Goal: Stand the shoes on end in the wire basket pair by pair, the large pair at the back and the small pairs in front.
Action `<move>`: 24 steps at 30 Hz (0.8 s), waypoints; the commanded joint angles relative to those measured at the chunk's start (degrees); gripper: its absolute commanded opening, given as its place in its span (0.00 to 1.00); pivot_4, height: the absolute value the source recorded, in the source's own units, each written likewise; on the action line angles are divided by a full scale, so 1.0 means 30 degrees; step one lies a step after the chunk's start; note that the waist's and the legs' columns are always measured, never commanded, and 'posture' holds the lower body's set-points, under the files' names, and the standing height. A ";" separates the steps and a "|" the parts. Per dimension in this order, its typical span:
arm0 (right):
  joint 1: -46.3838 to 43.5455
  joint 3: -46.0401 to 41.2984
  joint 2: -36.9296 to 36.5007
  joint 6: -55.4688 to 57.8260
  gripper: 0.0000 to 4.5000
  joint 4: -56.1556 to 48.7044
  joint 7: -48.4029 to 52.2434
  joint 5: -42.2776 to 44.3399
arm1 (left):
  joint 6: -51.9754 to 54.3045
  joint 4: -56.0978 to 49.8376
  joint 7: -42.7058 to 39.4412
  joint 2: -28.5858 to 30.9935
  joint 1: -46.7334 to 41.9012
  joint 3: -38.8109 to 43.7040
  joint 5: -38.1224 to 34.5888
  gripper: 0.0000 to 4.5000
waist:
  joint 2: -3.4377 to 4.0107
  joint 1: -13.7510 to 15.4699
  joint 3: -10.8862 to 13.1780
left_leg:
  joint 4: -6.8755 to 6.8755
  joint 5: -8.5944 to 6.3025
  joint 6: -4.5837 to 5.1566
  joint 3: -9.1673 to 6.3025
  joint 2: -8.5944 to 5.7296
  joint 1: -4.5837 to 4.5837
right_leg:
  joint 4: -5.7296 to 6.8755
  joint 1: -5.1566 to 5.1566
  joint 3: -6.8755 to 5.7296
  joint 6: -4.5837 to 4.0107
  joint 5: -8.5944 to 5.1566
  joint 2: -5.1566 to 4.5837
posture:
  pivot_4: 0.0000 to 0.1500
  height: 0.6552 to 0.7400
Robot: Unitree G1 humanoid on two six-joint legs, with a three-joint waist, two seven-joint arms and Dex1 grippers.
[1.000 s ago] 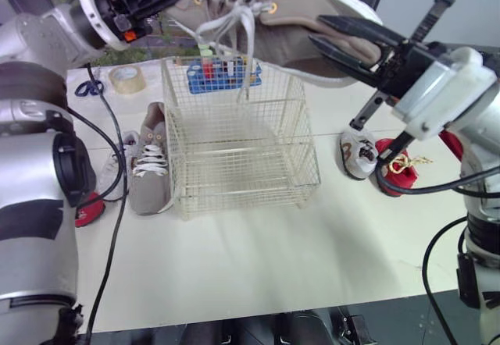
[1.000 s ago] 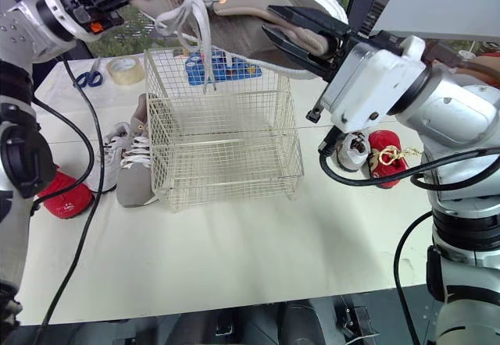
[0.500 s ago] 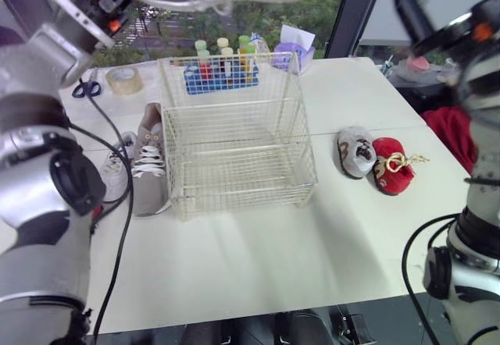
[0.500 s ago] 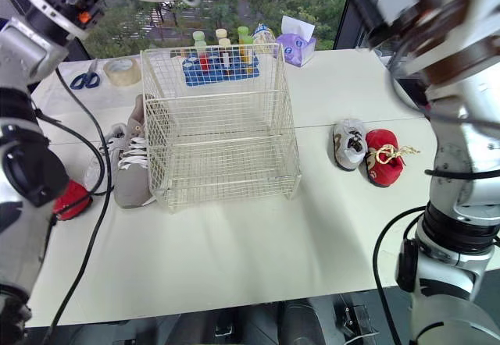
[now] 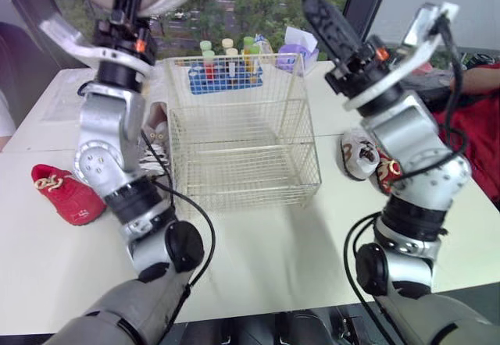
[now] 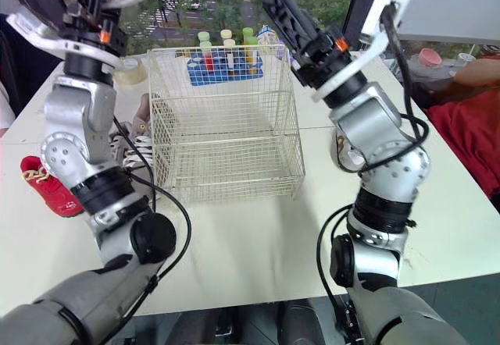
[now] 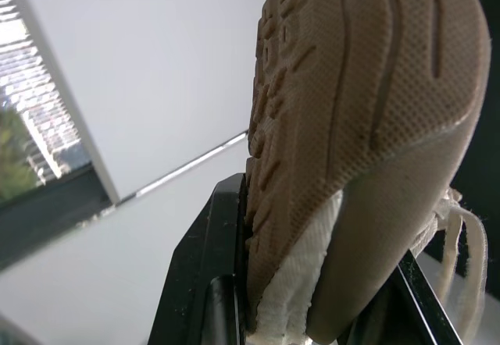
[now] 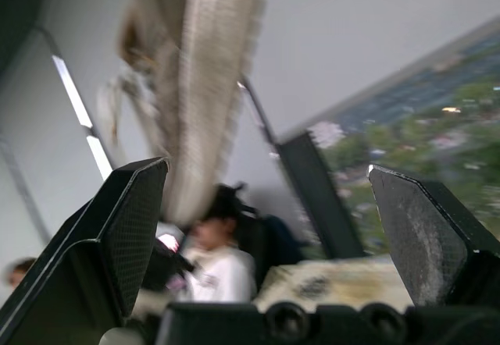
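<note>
The large tan shoe will stay standing up, with its heel above the basket's rim, when I lower it in, because a mesh wall (image 5: 238, 122) makes the wire basket narrower.
A large tan shoe (image 7: 351, 126) is held high above the table, sole showing, with my left gripper (image 5: 125, 5) shut on it. My right gripper (image 8: 266, 181) stands open and empty, raised above the basket's right side, and that shoe (image 8: 203, 87) hangs in front of it. The wire basket (image 5: 242, 142) sits empty mid-table. The other large grey shoe (image 5: 156, 130) lies by the basket's left wall, half hidden by my left arm. One small red shoe (image 5: 66, 197) lies far left. A small grey shoe (image 5: 358, 154) and a second red one (image 5: 384, 175) lie right of the basket.
A blue rack of bottles (image 5: 223, 68) and a purple tissue pack (image 5: 293, 48) stand behind the basket. A person in red (image 5: 476, 126) sits at the table's right edge. A person in white (image 8: 211, 259) appears in the right wrist view.
My right gripper has opened, let go of the large shoe and swung away. The left arm has turned the shoe and kept it high. The camera has not shifted.
</note>
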 commanded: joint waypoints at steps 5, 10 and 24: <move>-0.1873 0.1112 0.0395 -0.2109 0.98 0.2211 0.2499 -0.1366 | -0.0574 -0.2226 -0.0175 0.0022 0.1599 -0.3306 -0.2521 0.15 | -0.0002 0.0010 -0.0001 | 0.0004 -0.0002 0.0004 0.0000 -0.0006 -0.0007 | -0.0008 0.0002 -0.0003 0.0001 0.0000 0.0007 | 1.00 1.00; -0.2857 0.1203 0.0896 -0.2918 0.98 0.3429 0.3325 -0.1642 | -0.0655 -0.2278 -0.0869 0.0517 0.2341 -0.4992 -0.2477 0.15 | -0.0002 -0.0008 -0.0001 | 0.0001 -0.0002 0.0004 0.0001 -0.0005 -0.0006 | -0.0010 0.0001 -0.0004 0.0002 -0.0001 0.0014 | 1.00 1.00; -0.2837 0.0343 0.1381 -0.2918 0.51 0.3047 0.3374 -0.0194 | -0.1611 -0.1255 -0.1777 0.1425 0.4536 -0.6587 -0.2209 0.15 | -0.0001 -0.0011 -0.0002 | -0.0002 -0.0003 0.0003 -0.0005 -0.0002 -0.0017 | -0.0027 -0.0002 -0.0007 0.0001 -0.0001 0.0017 | 1.00 1.00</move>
